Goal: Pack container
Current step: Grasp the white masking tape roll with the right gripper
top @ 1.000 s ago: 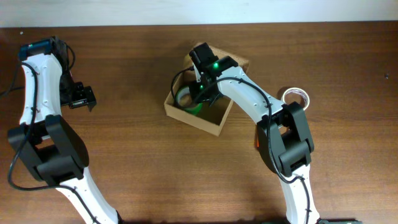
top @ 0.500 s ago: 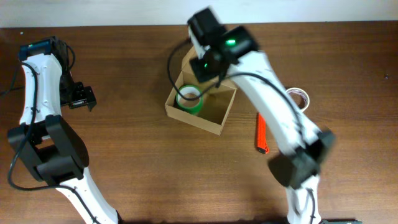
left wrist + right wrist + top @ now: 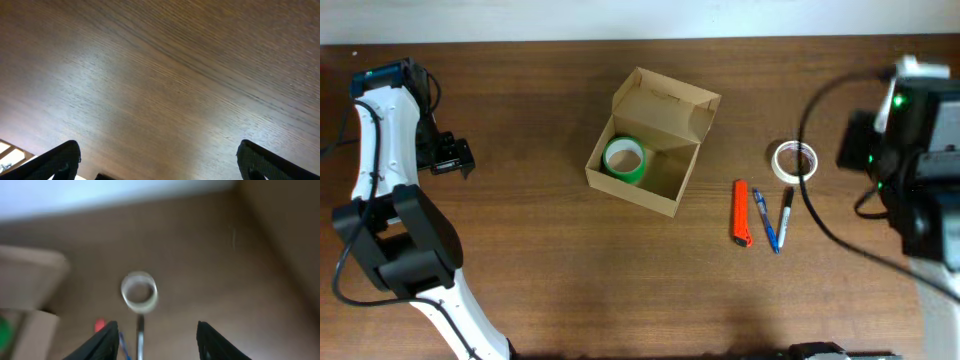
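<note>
The side of the white tape roll that faces my open right gripper is free of pens, so I should go on moving down until my fingers are on both sides of its rim.
The tan cardboard container stands mid-table with its flap lid open at the back. A green tape roll lies inside at its left end. My right gripper is open and empty, high above the table, with a white tape roll just ahead of its fingers. That roll lies right of the container. The right arm is blurred at the right edge. My left gripper is far left, open over bare wood.
An orange utility knife, a blue pen and a black pen lie side by side right of the container, below the white roll. The table's back edge runs along the top of the overhead view.
My right arm rose out of the container, leaving the green tape roll inside, and swung to the right over the white roll. The left arm has not moved.
</note>
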{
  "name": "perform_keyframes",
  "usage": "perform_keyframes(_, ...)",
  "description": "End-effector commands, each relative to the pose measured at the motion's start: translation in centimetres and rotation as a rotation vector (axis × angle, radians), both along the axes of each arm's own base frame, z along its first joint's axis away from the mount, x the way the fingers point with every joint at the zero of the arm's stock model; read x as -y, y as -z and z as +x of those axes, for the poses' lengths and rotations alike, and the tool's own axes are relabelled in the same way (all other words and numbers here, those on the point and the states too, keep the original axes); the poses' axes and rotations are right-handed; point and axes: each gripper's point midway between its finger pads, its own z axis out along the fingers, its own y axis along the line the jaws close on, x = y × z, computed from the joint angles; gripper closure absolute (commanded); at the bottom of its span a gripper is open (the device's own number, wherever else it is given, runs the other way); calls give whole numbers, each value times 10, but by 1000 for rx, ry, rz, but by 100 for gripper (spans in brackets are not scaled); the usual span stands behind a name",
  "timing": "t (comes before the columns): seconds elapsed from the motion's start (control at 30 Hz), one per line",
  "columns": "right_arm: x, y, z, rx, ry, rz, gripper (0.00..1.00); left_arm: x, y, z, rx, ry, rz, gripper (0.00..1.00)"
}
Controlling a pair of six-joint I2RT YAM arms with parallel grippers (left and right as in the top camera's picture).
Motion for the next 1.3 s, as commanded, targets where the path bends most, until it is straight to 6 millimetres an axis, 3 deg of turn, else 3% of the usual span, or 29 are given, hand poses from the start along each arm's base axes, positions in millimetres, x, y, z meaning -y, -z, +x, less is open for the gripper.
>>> perform_keyframes(0.0, 7, 105, 4, -219, 131, 280, 49, 1, -1, -1, 4, 10, -8, 0)
perform_keyframes(0.1, 9, 153, 21, -309, 179, 449, 49, 1, -1, -1, 4, 10, -8, 0)
perform_keyframes(0.3, 3, 223, 65, -440, 221, 620, 48, 1, -1, -1, 4, 9, -8, 0)
perform_keyframes(0.5, 4, 265, 83, -481, 282, 684, 48, 1, -1, -1, 4, 9, -8, 0)
perform_keyframes(0.7, 19, 275, 88, -460, 326, 691, 47, 1, -1, -1, 4, 9, -8, 0)
perform_keyframes(0.97, 43, 280, 77, -467, 447, 649, 47, 1, -1, -1, 4, 10, -8, 0)
perform_keyframes(1.27, 53, 282, 69, -461, 583, 630, 47, 1, -1, -1, 4, 10, -8, 0)
